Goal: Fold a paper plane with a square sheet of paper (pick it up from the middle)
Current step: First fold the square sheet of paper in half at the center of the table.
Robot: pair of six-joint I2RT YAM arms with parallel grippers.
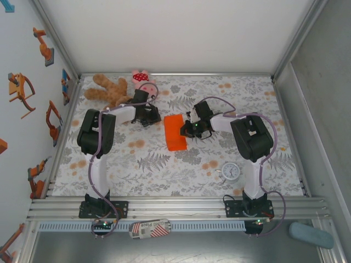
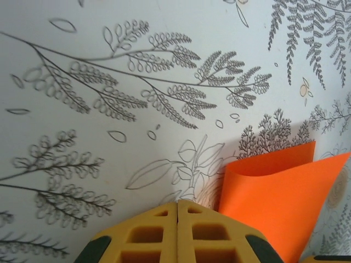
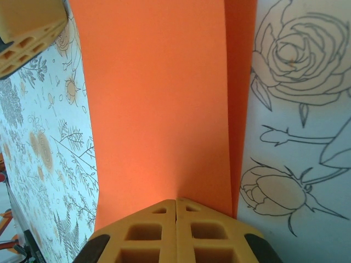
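Note:
The paper's fold still bulges in a round curl (image 2: 240, 171) beside my left gripper, so next my left gripper presses the paper's folded side (image 1: 166, 135) flat while my right gripper pins the paper's edge.
The square sheet of paper (image 1: 175, 133) is bright orange and lies folded over on itself in the middle of the floral table. In the right wrist view the paper (image 3: 159, 104) has a narrow strip of its lower layer along its right side. My right gripper (image 3: 176, 201) is shut, and its fingertips press on top of the paper. In the top view the right gripper (image 1: 190, 129) sits at the paper's right edge. My left gripper (image 2: 177, 203) is shut on nothing, just left of the curled paper (image 2: 279, 197). The left gripper (image 1: 154, 117) stays off the sheet.
A brown teddy bear (image 1: 109, 89) and a pink plush pig (image 1: 141, 78) lie at the back left, behind the left arm. A small round white clock (image 1: 230, 171) stands front right. A printed card (image 1: 151, 227) and a blue object (image 1: 311, 234) lie below the rail.

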